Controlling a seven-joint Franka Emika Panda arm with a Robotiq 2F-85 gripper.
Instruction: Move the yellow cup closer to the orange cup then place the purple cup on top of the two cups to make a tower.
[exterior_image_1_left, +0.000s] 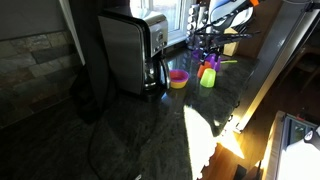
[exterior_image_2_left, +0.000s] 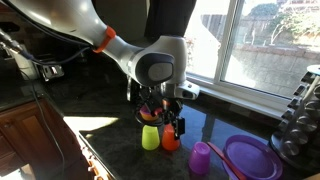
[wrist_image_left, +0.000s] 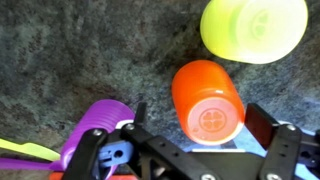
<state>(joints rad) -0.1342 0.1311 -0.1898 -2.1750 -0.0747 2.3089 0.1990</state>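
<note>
The purple cup (wrist_image_left: 97, 127) will stay balanced across both the upside-down orange cup and yellow cup when I lower it, because the gap (wrist_image_left: 227, 65) between them is small.
In the wrist view the orange cup (wrist_image_left: 208, 98) stands upside down on the dark counter, between the two fingers of my gripper (wrist_image_left: 200, 125). The gripper is open and its pads are clear of the cup. The yellow cup (wrist_image_left: 253, 28) stands just beyond the orange cup, a small gap apart. The purple cup (wrist_image_left: 98, 125) is to the left, outside the fingers. In an exterior view the gripper (exterior_image_2_left: 160, 108) hangs over the yellow cup (exterior_image_2_left: 150, 138) and the orange cup (exterior_image_2_left: 171, 139), with the purple cup (exterior_image_2_left: 201, 158) beside them.
A purple plate (exterior_image_2_left: 250, 158) lies next to the purple cup. A low pink-topped, yellow-bottomed piece (exterior_image_1_left: 178, 78) sits near the yellow cup (exterior_image_1_left: 208, 77). A black and steel appliance (exterior_image_1_left: 130, 50) stands on the counter. A window is behind.
</note>
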